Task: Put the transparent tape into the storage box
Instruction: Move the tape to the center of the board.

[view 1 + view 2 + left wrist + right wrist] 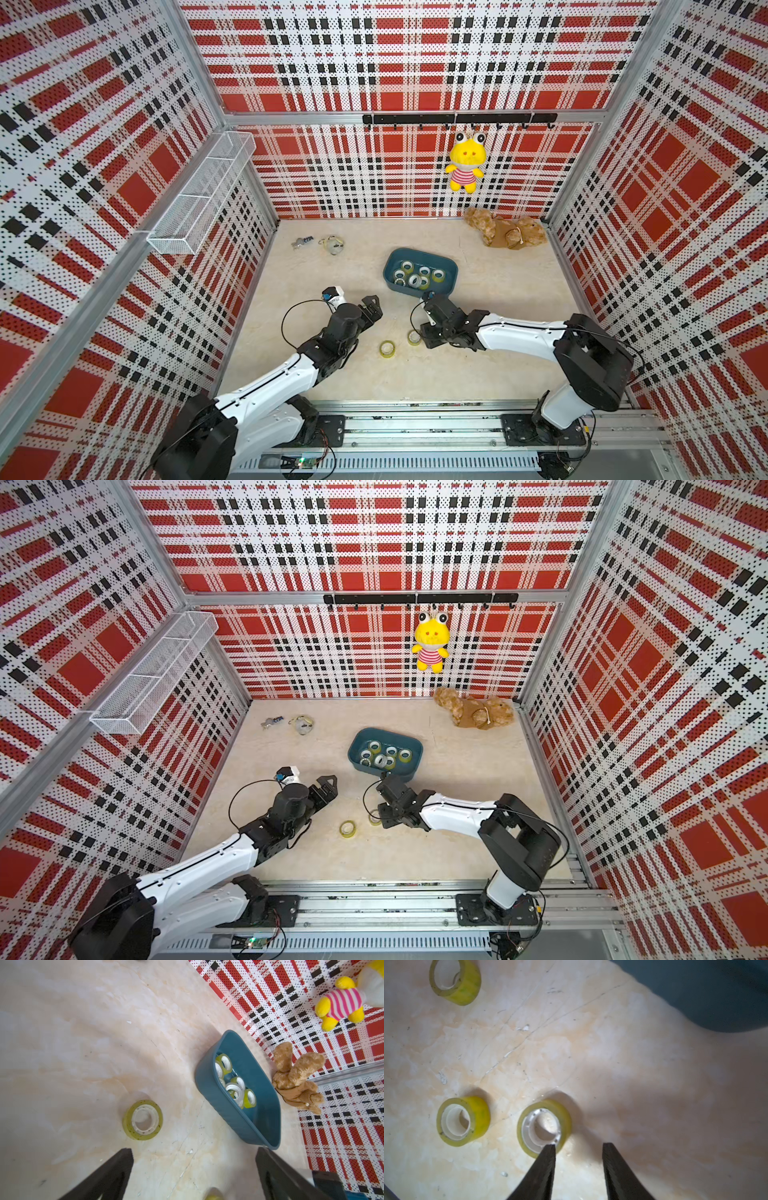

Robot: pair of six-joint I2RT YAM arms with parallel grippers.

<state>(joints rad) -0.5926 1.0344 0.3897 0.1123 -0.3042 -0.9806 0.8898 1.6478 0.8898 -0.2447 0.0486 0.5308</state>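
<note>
My right gripper should move a finger into the roll's hole (546, 1125) and pinch the roll's side, because its fingers are on both sides of empty table (580, 1155) next to the nearest tape roll.
The storage box (444, 264) (399, 737) (207, 1088) is a teal tub on the table's far middle, with several transparent tape rolls (415, 275) inside. Both top views show two loose yellowish tape rolls (387, 348) (413, 337) (347, 828) on the table. My right gripper (426, 338) (579, 1146) points down beside the nearer roll (544, 1127), open, with only bare table between its fingers. One fingertip (550, 1148) overlaps that roll's rim. Two more rolls (463, 1121) (455, 981) lie further off. My left gripper (372, 307) (193, 1151) hangs wide open and empty; a flat roll (143, 1119) lies ahead of it.
A brown plush toy (505, 232) lies at the back right. A yellow plush (465, 162) hangs on the back wall's hook rail. Small keyring items (332, 245) sit at the back left. A white mesh basket (203, 195) is mounted on the left wall.
</note>
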